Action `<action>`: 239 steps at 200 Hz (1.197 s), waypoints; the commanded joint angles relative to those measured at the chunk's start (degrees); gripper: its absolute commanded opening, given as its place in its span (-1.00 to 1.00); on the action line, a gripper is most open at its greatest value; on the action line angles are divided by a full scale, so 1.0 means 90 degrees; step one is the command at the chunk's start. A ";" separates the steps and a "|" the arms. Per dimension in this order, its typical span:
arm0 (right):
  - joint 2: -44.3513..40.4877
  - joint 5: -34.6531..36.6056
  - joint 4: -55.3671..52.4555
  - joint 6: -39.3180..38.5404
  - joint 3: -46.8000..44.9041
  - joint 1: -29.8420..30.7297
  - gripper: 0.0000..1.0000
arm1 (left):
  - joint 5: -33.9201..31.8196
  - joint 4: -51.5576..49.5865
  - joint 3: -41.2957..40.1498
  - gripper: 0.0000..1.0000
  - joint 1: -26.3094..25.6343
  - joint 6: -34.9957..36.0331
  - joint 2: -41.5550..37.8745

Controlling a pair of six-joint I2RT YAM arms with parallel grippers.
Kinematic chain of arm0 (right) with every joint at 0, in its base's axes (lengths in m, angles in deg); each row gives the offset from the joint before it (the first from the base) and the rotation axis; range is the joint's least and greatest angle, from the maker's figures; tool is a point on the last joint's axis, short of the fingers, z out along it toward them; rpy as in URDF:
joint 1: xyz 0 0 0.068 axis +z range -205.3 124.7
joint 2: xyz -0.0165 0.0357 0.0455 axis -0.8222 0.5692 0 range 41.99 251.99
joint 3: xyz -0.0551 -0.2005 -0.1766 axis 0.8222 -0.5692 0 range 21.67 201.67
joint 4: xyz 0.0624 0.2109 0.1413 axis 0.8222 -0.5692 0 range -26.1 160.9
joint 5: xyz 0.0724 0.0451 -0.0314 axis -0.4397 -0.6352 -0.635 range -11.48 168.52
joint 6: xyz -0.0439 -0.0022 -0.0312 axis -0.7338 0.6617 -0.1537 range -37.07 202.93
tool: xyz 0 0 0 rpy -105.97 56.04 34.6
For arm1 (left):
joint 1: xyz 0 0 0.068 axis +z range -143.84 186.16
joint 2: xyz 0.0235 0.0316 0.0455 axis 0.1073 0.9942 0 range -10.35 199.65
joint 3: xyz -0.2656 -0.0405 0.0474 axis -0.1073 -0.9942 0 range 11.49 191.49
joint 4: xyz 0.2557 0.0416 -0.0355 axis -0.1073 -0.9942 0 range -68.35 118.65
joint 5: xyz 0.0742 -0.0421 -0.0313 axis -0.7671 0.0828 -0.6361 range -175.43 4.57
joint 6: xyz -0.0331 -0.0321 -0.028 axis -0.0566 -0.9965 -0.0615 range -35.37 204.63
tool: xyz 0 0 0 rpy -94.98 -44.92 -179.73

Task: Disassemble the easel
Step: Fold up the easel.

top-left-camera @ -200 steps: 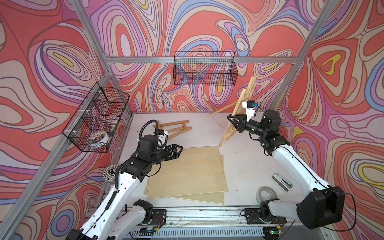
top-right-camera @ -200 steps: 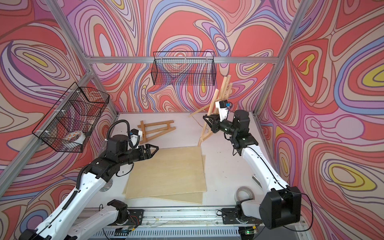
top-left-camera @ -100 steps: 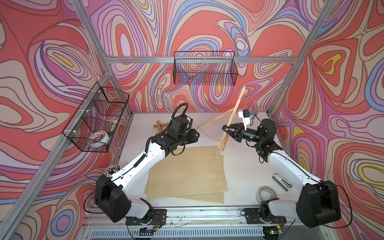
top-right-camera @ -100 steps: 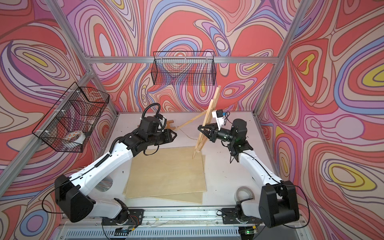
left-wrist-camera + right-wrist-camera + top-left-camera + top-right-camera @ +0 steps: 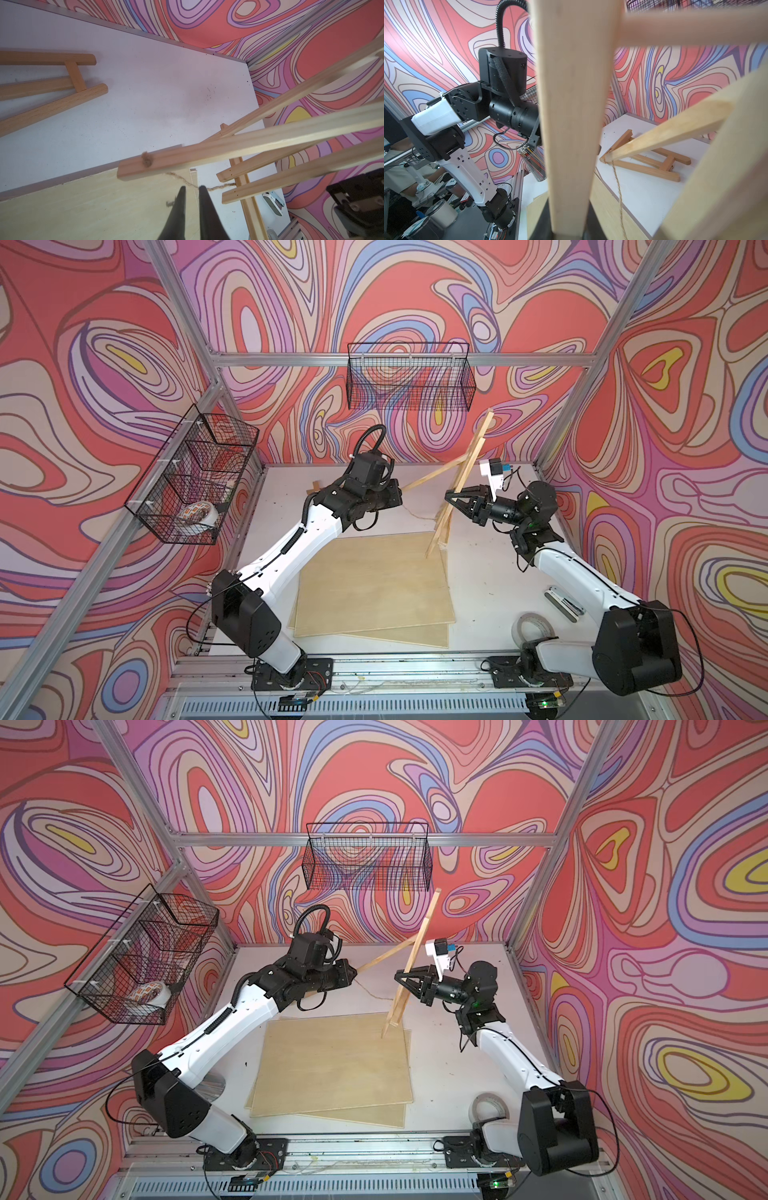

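The rear leg [image 5: 432,472] stands swung out from the easel's uprights, so the robot's left gripper should push the leg inward against the uprights [image 5: 443,529] while the right gripper steadies the easel.
The easel [image 5: 461,485] [image 5: 411,965] is of pale pine slats and is held tilted at the back right, its feet in the air over the plywood's corner. My right gripper [image 5: 451,495] [image 5: 400,975] is shut on one upright slat [image 5: 571,124], which fills the gap between its fingers. The rear leg [image 5: 187,153] swings out leftward, tied by twine [image 5: 216,188]. My left gripper [image 5: 399,493] [image 5: 192,188] sits at that leg's free end with its fingers nearly together and nothing between them. The twine runs just past the tips; contact cannot be told.
A smaller, darker wooden easel [image 5: 52,91] [image 5: 660,164] lies flat at the back left. Two plywood boards [image 5: 374,585] are stacked mid-table. A tape roll [image 5: 532,626] and a silvery object [image 5: 565,603] lie front right. Wire baskets [image 5: 409,381] [image 5: 195,481] hang on the walls.
My left arm swung from the boards' left edge to the back, reaching the rear leg's end, and its jaws closed. My right gripper carried the easel lower and a little leftward.
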 commanded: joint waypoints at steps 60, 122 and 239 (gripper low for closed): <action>-0.0254 -0.0142 0.0652 0.0058 -0.0071 0.0018 -1.00 | 0.0700 -0.0075 0.0108 -0.77 -0.0398 -0.0194 0.0659; -0.0351 -0.0133 0.0726 0.0081 -0.0106 0.0017 -1.00 | 0.0752 0.0106 -0.0195 -0.79 -0.0539 -0.0328 0.0811; -0.0304 -0.0116 0.0672 0.0050 -0.0101 0.0017 -1.00 | -0.0783 -0.0832 0.0420 -0.74 -0.0557 0.0740 -0.0589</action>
